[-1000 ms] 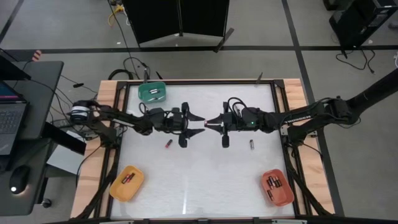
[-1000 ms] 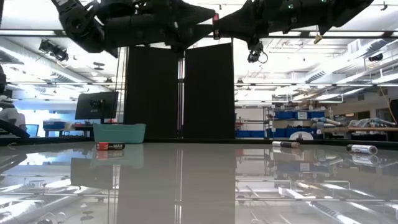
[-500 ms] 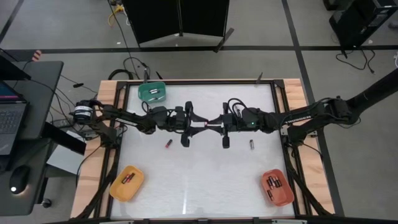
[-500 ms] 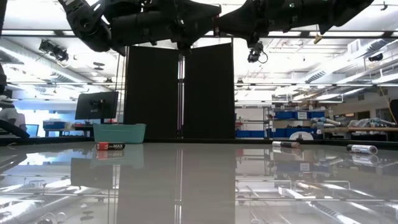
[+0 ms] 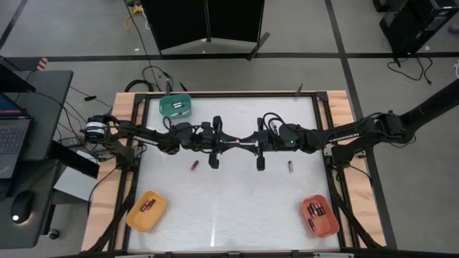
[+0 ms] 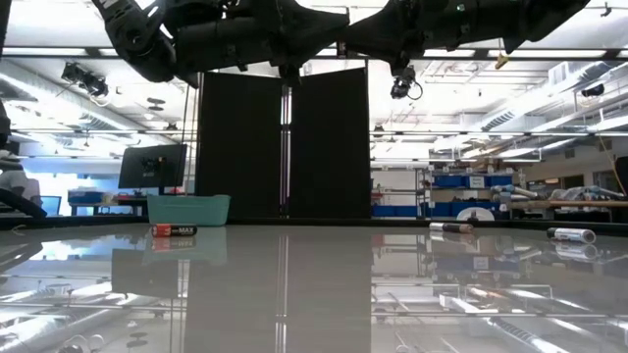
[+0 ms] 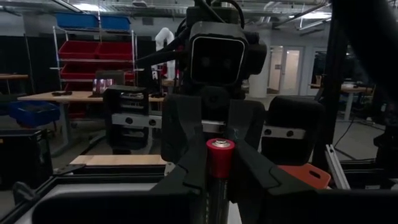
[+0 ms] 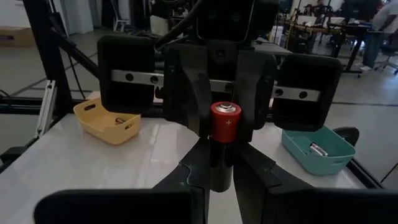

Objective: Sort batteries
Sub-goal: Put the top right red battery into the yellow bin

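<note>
The robot's right gripper is pinching the red-topped battery (image 5: 238, 141) far from the yellow tray (image 5: 147, 212), so it should let go and leave the left gripper to take the battery there.
One battery (image 5: 238, 142), dark with a red top end (image 8: 225, 121), stands upright high above the middle of the table. My left gripper (image 5: 231, 142) reaches it from the table's left and my right gripper (image 5: 245, 142) from the right; both are shut on it, fingertips meeting. Three more batteries (image 5: 194, 165) (image 5: 290, 166) lie flat on the table below. Other batteries lie in the trays. My left gripper pinches the battery's sides (image 7: 219, 186) between its two fingers, at the red end. The fingers come about level from the table's left. The battery stands upright, red end up, clear of the table. My right gripper pinches the battery's dark lower body (image 8: 217, 165) between its two fingertips. The fingers come about level from the table's right, opposite the left gripper. The red end (image 8: 225, 121) sticks up above the fingertips.
A green tray (image 5: 176, 106) stands at the far left, a yellow tray (image 5: 146, 211) at the near left and an orange tray (image 5: 319, 216) at the near right. The near middle of the table is bare.
My left gripper, open a second ago with its fingers on either side of the battery, has shut on it. My right gripper has kept still with the battery upright in its fingers.
</note>
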`<control>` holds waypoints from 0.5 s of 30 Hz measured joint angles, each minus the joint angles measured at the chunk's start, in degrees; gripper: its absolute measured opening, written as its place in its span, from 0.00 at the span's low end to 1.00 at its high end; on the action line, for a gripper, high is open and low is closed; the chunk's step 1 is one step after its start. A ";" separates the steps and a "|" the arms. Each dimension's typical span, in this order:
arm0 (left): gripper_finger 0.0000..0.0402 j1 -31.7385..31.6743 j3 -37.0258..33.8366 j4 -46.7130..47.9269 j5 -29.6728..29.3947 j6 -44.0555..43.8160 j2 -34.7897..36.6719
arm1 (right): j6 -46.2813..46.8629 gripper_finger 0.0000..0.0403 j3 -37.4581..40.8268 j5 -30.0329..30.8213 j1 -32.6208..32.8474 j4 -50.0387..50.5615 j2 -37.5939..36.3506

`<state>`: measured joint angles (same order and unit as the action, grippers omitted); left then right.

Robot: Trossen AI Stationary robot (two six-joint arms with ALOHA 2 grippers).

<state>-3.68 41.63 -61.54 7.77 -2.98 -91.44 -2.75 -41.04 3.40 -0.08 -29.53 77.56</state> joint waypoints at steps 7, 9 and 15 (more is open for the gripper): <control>0.13 0.02 0.00 -0.23 -0.41 -0.26 0.00 | 1.35 0.21 0.00 0.08 0.00 -0.07 0.02; 0.13 0.02 0.00 -0.23 -0.40 -0.30 0.00 | 1.94 0.30 0.00 0.27 -0.04 -0.03 0.02; 0.13 -0.09 0.00 -0.34 -0.33 0.97 0.41 | 2.52 0.50 0.00 2.36 -0.09 0.76 -0.37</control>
<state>-3.78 41.63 -61.88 7.44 -2.01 -91.03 -0.23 -41.04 5.76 -0.16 -28.77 77.19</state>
